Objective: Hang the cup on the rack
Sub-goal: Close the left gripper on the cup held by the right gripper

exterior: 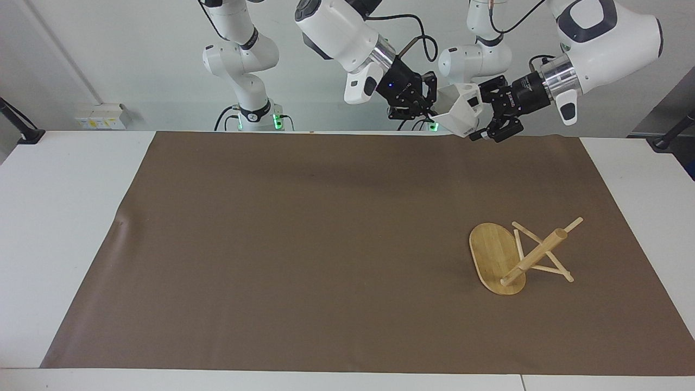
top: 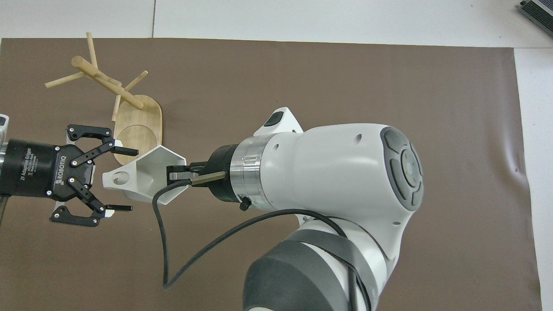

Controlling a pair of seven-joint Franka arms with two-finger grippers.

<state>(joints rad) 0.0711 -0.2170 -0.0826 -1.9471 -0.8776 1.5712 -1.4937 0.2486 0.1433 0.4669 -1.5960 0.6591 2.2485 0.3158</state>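
My left gripper needs to grab the cup's handle end [top: 121, 179] before my right gripper, which holds the cup's rim [top: 175, 153], opens, because the rack is by my left gripper.
The white faceted cup [exterior: 460, 111] hangs in the air over the robots' edge of the brown mat, lying sideways. My right gripper [exterior: 433, 112] is shut on its rim [top: 176, 173]. The tab handle [top: 116, 178] with its round hole points at my left gripper [exterior: 480, 115]. That gripper is open, with one finger on each side of the handle [top: 131, 180], not touching it. The bamboo rack [exterior: 493, 255] rests on the mat toward the left arm's end, with its post [top: 106, 82] and thin pegs bare.
The brown mat [exterior: 304, 244] covers most of the white table. The right arm's large white wrist [top: 328, 172] hides the middle of the mat in the overhead view. A black cable [top: 162, 242] loops below the right gripper.
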